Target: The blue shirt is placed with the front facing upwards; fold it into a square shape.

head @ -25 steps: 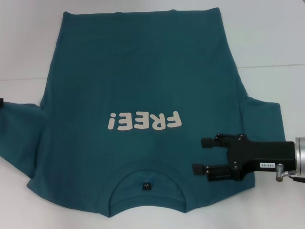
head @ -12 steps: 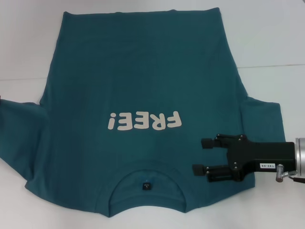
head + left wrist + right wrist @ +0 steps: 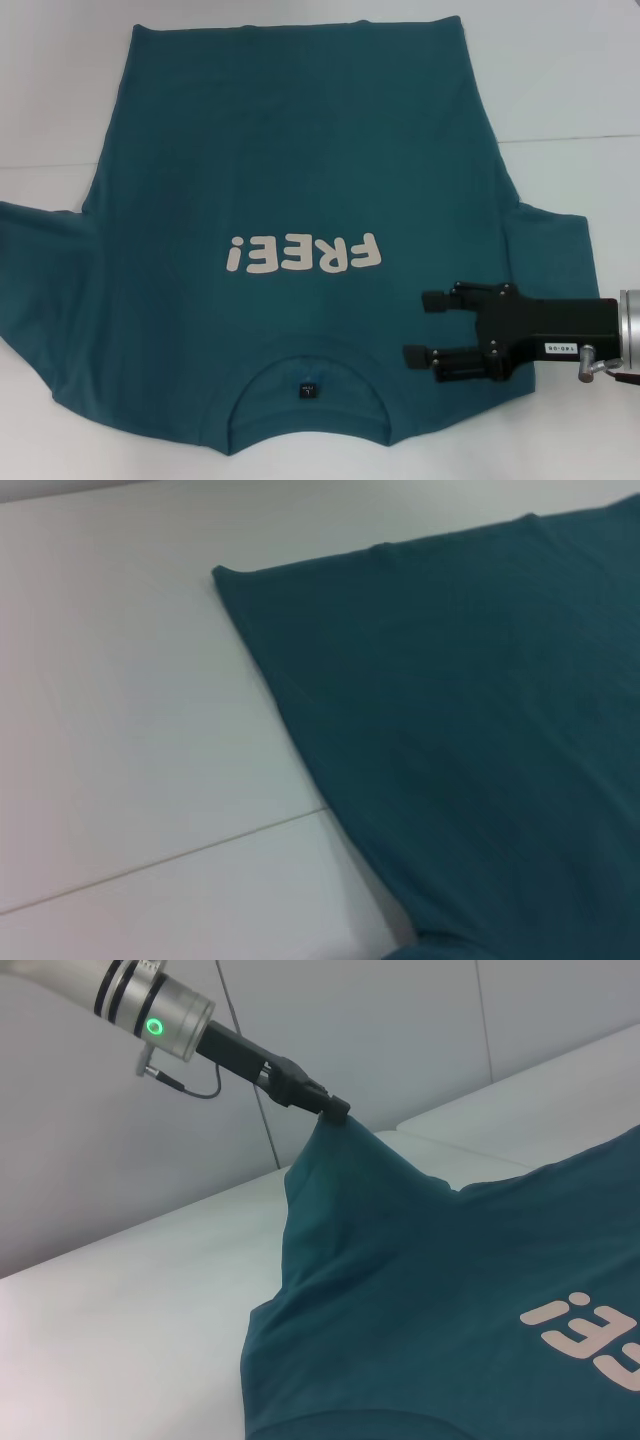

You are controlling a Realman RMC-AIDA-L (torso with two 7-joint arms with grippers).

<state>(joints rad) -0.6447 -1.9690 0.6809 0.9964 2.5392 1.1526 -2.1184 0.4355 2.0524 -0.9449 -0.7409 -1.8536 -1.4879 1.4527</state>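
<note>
The robot's left gripper has the sleeve tip (image 3: 328, 1142) raised beside the flat shirt body and should move it inward next until the tip gets to the "FREE!" lettering, then let go.
The blue shirt (image 3: 300, 150) lies front up on the white table (image 3: 580, 90), its off-white "FREE!" lettering (image 3: 303, 254) and collar (image 3: 308, 388) towards me. My right gripper (image 3: 418, 325) hovers open over the shirt's shoulder, right of the collar, with nothing between its fingers. In the right wrist view my left gripper (image 3: 335, 1110) is shut on the tip of the far sleeve and holds it raised into a peak above the table. That gripper is outside the head view. The left wrist view shows the shirt's body (image 3: 480, 730) and a hem corner.
A thin seam (image 3: 580, 137) crosses the white table behind the shirt's middle. A pale wall (image 3: 380, 1020) stands beyond the table in the right wrist view. Bare table lies on both sides of the shirt.
The left sleeve has stretched a little outward at the head view's left edge, and the dark tip of my left gripper has left that view. The right gripper has not moved.
</note>
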